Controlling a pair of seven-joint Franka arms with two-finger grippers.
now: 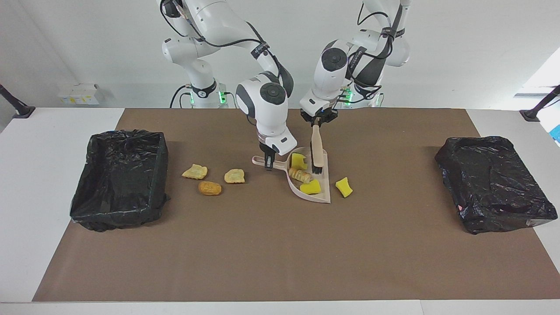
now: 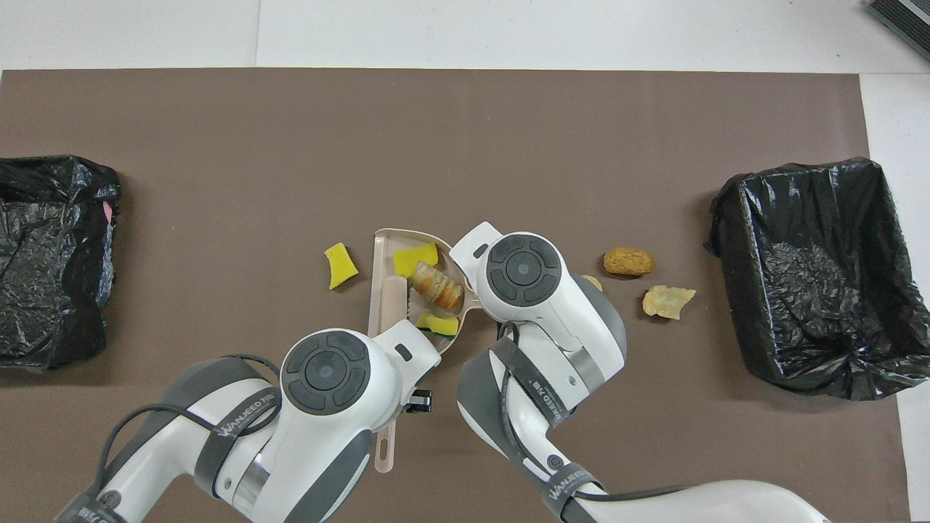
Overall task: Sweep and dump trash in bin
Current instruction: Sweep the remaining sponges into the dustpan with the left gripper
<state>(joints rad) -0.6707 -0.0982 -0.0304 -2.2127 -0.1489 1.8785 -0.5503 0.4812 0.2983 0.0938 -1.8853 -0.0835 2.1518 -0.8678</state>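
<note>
Next, my left gripper lifts the brush past the chunk (image 2: 315, 266) and sweeps the chunk in, because a yellow chunk (image 2: 341, 265) is outside the dustpan's opening and the brush is inside.
My right gripper (image 1: 268, 163) is shut on the handle of the beige dustpan (image 1: 316, 199), which rests on the brown mat. My left gripper (image 1: 316, 124) is shut on the beige brush (image 1: 316, 148), whose black bristles stand inside the pan. In the pan lie a yellow sponge chunk (image 2: 415, 258), a tan bread-like roll (image 2: 436, 285) and a green-layered sponge chunk (image 2: 437, 324). Another yellow chunk (image 1: 344, 187) lies on the mat just outside the pan's mouth, toward the left arm's end. Three tan or golden pieces (image 1: 209, 188) lie toward the right arm's end.
An open bin lined in black (image 1: 120, 177) stands at the right arm's end of the table. A second bin wrapped in a black bag (image 1: 492, 183) stands at the left arm's end. The brown mat (image 1: 280, 253) covers the middle.
</note>
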